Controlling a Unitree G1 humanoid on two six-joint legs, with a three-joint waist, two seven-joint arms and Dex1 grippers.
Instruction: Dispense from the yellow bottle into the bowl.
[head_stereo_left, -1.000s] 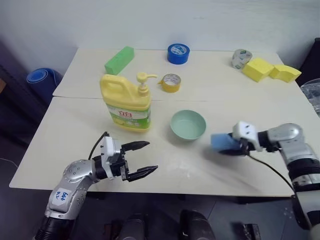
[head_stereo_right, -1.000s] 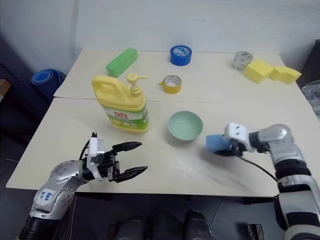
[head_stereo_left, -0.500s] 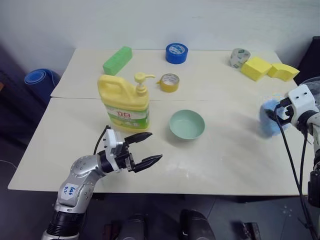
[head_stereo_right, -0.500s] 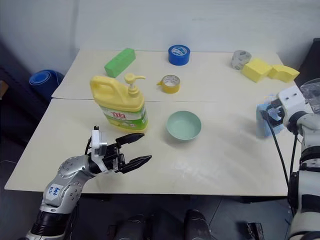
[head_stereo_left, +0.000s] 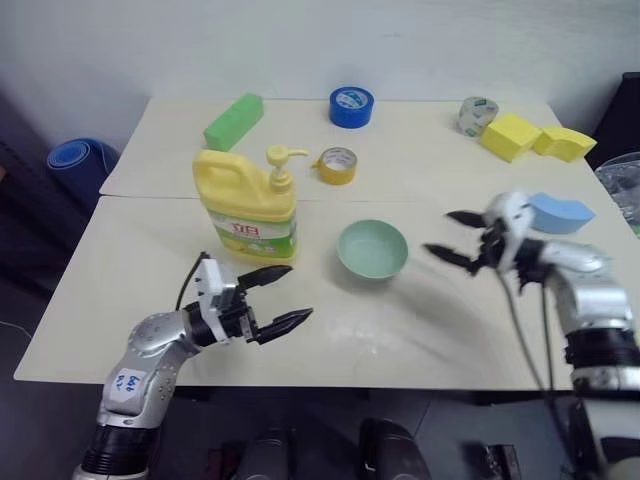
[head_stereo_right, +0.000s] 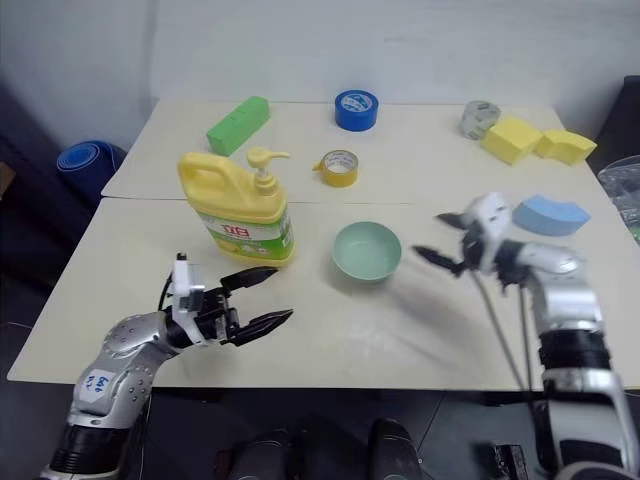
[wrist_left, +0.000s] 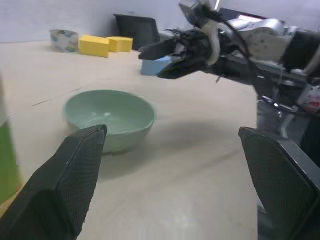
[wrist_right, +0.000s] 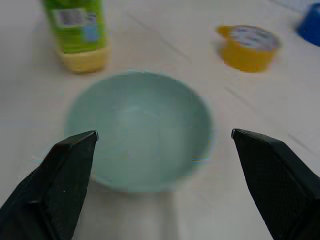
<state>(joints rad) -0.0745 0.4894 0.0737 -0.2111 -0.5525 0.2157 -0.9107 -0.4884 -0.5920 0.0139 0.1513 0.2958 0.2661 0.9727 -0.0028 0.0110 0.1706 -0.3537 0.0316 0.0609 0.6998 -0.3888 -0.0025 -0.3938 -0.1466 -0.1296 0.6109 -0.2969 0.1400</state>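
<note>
The bowl (head_stereo_left: 372, 249) is below and beside the pump spout, so my right gripper needs to lift the bowl to the spout (head_stereo_left: 297, 153) before my left gripper pushes the pump.
The yellow bottle (head_stereo_left: 249, 208) stands upright left of the table's middle, its pump spout turned toward the right. The pale green bowl (head_stereo_left: 372, 248) sits empty on the table to its right. My left gripper (head_stereo_left: 281, 298) hovers open in front of the bottle, a short way off it, holding nothing. My right gripper (head_stereo_left: 455, 236) is open and empty just right of the bowl, fingers aimed at it. The bowl (wrist_right: 137, 128) lies between the right gripper's fingers in the right wrist view, with the bottle's base (wrist_right: 80, 32) behind. The bowl (wrist_left: 108, 116) and right gripper (wrist_left: 162, 60) show in the left wrist view.
A blue sponge (head_stereo_left: 560, 212) lies on the table just behind my right arm. Yellow tape roll (head_stereo_left: 340, 165) sits behind the bowl. At the back lie a green block (head_stereo_left: 235, 120), blue tape roll (head_stereo_left: 351, 105), a pale tape roll (head_stereo_left: 477, 115) and yellow foam blocks (head_stereo_left: 535, 137).
My right gripper carried the blue sponge out to the right, let it go on the table, and swung back empty and open toward the bowl. The left gripper barely shifted.
</note>
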